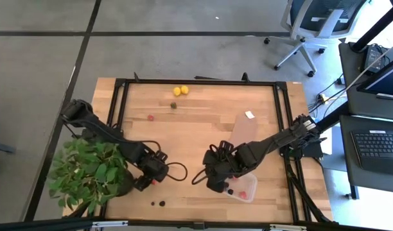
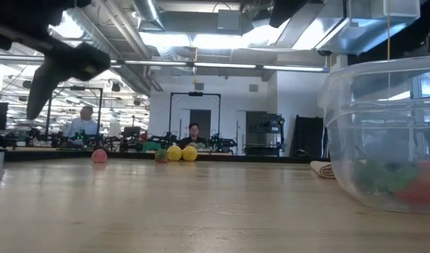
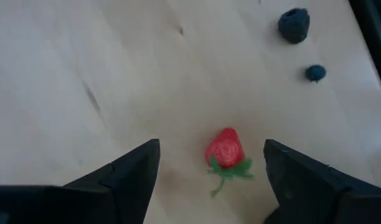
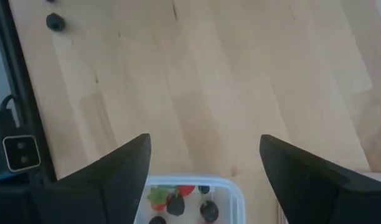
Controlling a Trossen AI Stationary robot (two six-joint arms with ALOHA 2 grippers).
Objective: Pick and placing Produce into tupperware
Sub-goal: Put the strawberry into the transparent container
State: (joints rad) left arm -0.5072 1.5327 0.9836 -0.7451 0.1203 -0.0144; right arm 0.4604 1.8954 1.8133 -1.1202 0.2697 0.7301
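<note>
The robot's right gripper is over the tupperware (image 1: 243, 189) and blocks it, so next the right gripper moves back before the left gripper brings the strawberry (image 3: 226, 149) there.
My left gripper (image 3: 210, 148) (image 1: 156, 176) hangs open near the table's near edge, one finger on each side of a red strawberry piece (image 3: 226, 149) without touching it. The strawberry lies on its side on the wood. Two dark berries (image 3: 294, 25) (image 3: 315, 73) lie beyond it. My right gripper (image 4: 205, 140) (image 1: 218, 182) is open beside and slightly above the clear tupperware (image 4: 237, 190) (image 1: 243, 190) (image 2: 383, 133). The tupperware stands on the table and holds a strawberry (image 4: 185, 190) and dark berries (image 4: 175, 204). Two yellow lemon pieces (image 1: 181, 90) (image 2: 182, 153) rest by the far edge.
A leafy potted plant (image 1: 87, 173) stands at the near left, close to my left arm. A folded brown cloth (image 1: 244, 130) lies beyond the tupperware, with a small white bit (image 1: 249, 115) past it. A red piece (image 1: 150, 117) (image 2: 99, 156) and a dark piece (image 1: 173, 105) lie farther back. A black frame (image 1: 283, 122) borders the table.
</note>
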